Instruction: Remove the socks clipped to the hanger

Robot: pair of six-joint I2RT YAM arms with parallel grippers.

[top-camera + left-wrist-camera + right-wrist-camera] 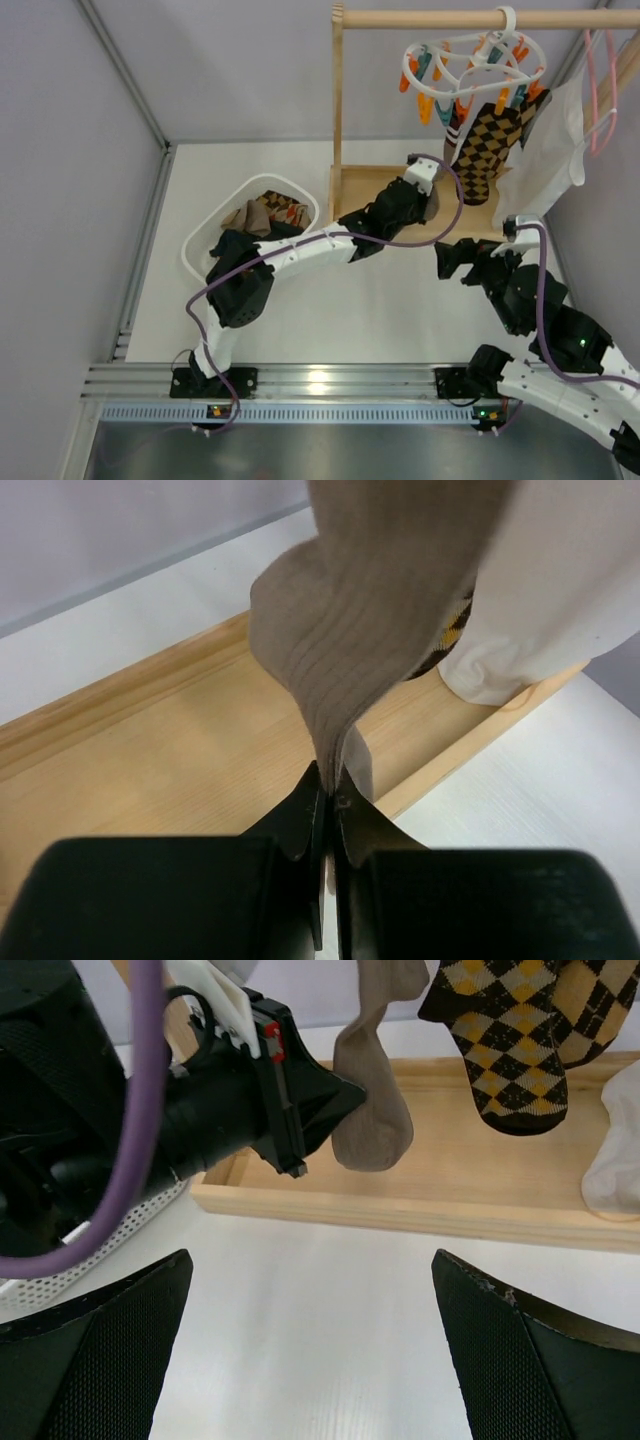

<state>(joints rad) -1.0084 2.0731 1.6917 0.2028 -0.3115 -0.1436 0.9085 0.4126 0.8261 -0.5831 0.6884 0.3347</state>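
Note:
The taupe sock's cuff [453, 134] is clipped onto the hanger, so the robot's left gripper should pull the sock's lower end back while the right gripper reaches up to the clothespin.
The white oval hanger [475, 62] with orange and teal clothespins hangs by its hook from the wooden rail [450, 18]. Brown and black argyle socks [488, 150] dangle from it and also show in the right wrist view [500, 1040]. A taupe ribbed sock [370, 610] hangs beside them, its toe over the wooden base. My left gripper [328, 790] is shut on this sock's lower end; the grip also shows in the right wrist view [300, 1100]. My right gripper [315, 1350] is open and empty, held well above the white table in front of the base.
A white cloth garment [545, 150] hangs to the right of the socks, with a thin pink hanger [600, 90] behind it. The rack's wooden base tray [450, 1200] lies below the socks. A white basket [205, 240] holding several socks stands on the left.

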